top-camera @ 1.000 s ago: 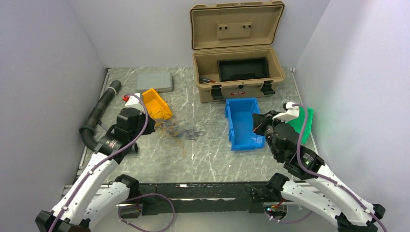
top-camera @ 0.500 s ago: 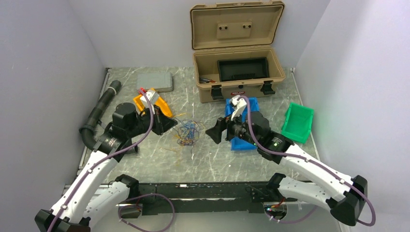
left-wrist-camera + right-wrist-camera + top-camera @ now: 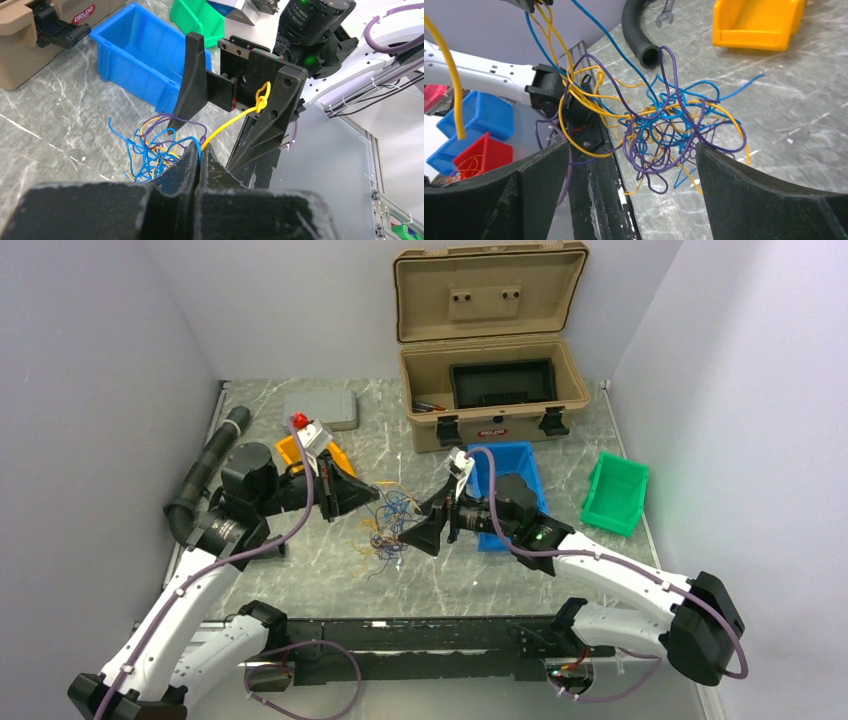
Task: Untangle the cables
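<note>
The tangle [image 3: 390, 523] hangs bunched from my left gripper alone, so my right gripper should take the tangle's other side [image 3: 650, 150] and both grippers should draw the strands of cable apart.
The cables [image 3: 385, 528] are a tangle of thin blue, orange-yellow and purple wires hanging just above the table's middle. My left gripper [image 3: 372, 498] is shut on the cables; in the left wrist view its tips [image 3: 201, 148] pinch a blue and a yellow strand, and the tangle [image 3: 150, 150] hangs to their left. A knotted yellow strand [image 3: 260, 99] runs up across my right gripper's black finger. My right gripper [image 3: 425, 522] is open right beside the tangle. In the right wrist view its fingers [image 3: 539, 175] stand wide apart, and the tangle [image 3: 664, 125] hangs just beyond them.
An open tan toolbox [image 3: 490, 405] stands at the back. A blue bin [image 3: 505, 465] sits behind the right arm, and a green bin [image 3: 615, 495] is at the right. An orange-yellow bin [image 3: 295, 450], a grey hard case [image 3: 320, 410] and a black hose [image 3: 205, 475] are on the left.
My right arm swung left from the blue bin to the tangle and opened. My left gripper moved right and lifted the wires off the table.
</note>
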